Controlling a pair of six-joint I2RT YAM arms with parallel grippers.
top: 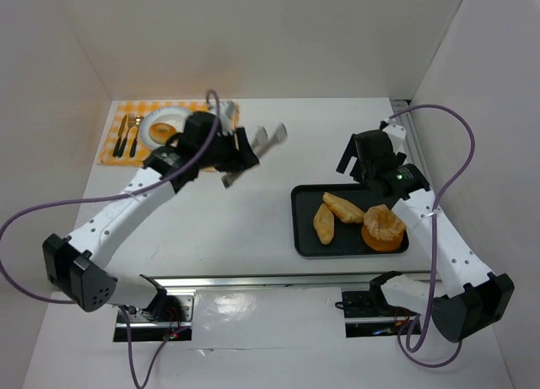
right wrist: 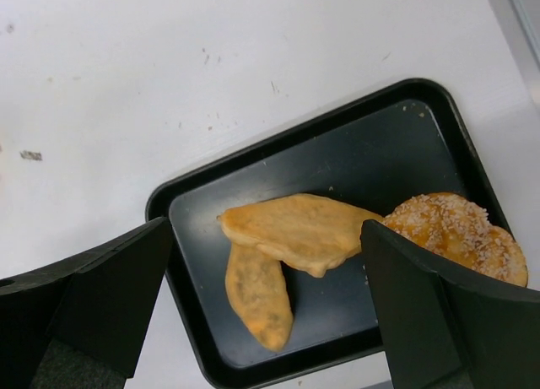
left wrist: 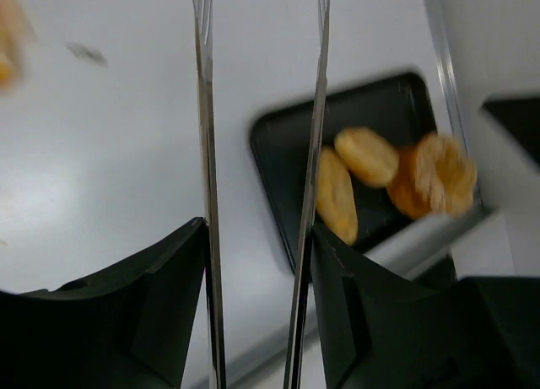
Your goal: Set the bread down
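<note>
The tong arms are apart and the upper roll is lying across the other (right wrist: 263, 239), so my left gripper should go on to the tray and close on that upper roll (top: 342, 208).
A glazed ring of bread (top: 160, 134) lies on a white plate (top: 173, 116) at the far left. Two oval rolls (top: 324, 224) (top: 344, 208) lie crossed in a black tray (top: 298, 229) on the right, also in the right wrist view (right wrist: 257, 296) (right wrist: 295, 229) and blurred in the left wrist view (left wrist: 336, 195). My left gripper (top: 239, 150) is part open on metal tongs (top: 268, 141), held above the table between plate and tray; the tong arms (left wrist: 205, 153) stand apart and empty. My right gripper (top: 359, 164) is open and empty over the tray's far side.
A bigger orange sugared pastry (top: 383, 227) sits at the tray's right end, touching one roll. The plate rests on an orange checked placemat (top: 112, 155) with cutlery (top: 126, 136). White walls close in the back and both sides.
</note>
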